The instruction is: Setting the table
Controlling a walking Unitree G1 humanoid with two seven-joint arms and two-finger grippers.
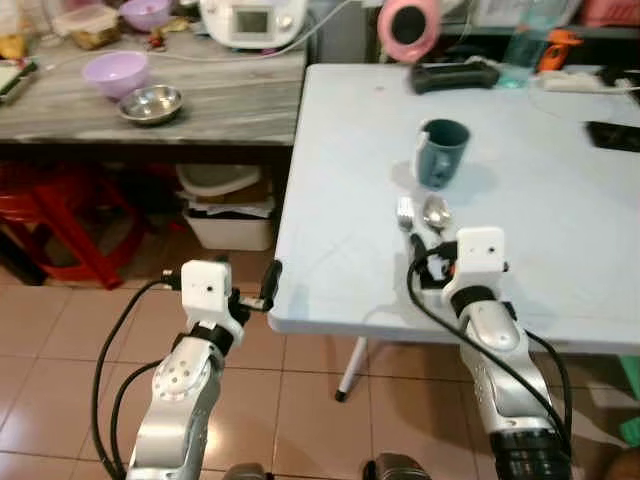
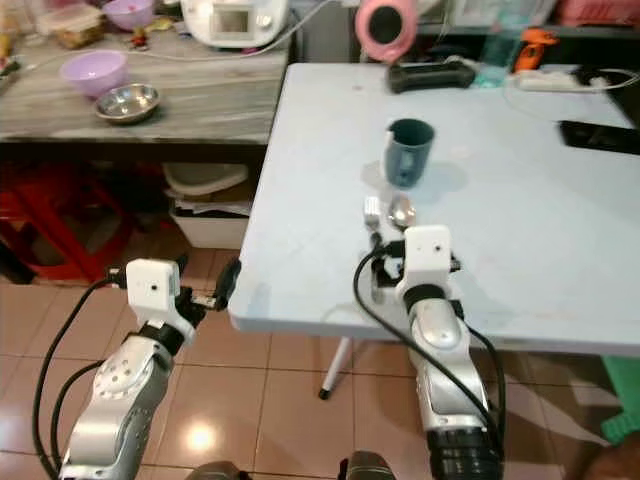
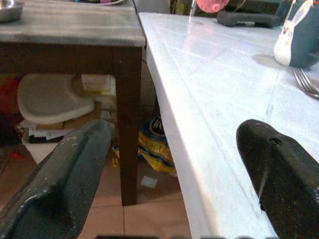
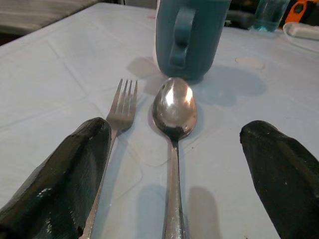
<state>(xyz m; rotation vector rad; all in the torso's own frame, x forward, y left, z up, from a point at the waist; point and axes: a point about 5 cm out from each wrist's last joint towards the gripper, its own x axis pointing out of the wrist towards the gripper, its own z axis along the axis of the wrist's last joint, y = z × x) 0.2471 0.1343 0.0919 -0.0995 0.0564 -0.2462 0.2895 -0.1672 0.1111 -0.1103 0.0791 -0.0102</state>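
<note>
The fork [image 1: 405, 212] will come away alone when the robot's gripper lifts it by its handle, because a clear gap [image 1: 418, 218] runs between it and the spoon.
A steel fork [image 4: 118, 113] and a steel spoon [image 4: 174, 107] lie side by side on the pale table [image 1: 560, 230], heads towards a teal mug [image 1: 441, 152] that stands upright just beyond them. My right gripper [image 4: 177, 137] is open low over the table's front edge, one finger [image 4: 70, 179] outside the fork's handle and the other outside the spoon's. It holds nothing. My left gripper [image 1: 262, 290] is open and empty at the table's front left corner, level with the edge [image 3: 174, 129].
A grey counter [image 1: 220, 105] stands to the left with a purple bowl [image 1: 116, 72], a steel bowl [image 1: 151, 103] and a white appliance [image 1: 252, 20]. White bins [image 1: 225, 205] and a red stool [image 1: 60, 220] sit below. A black phone [image 1: 612, 135] and a glass [image 1: 520, 55] are farther back.
</note>
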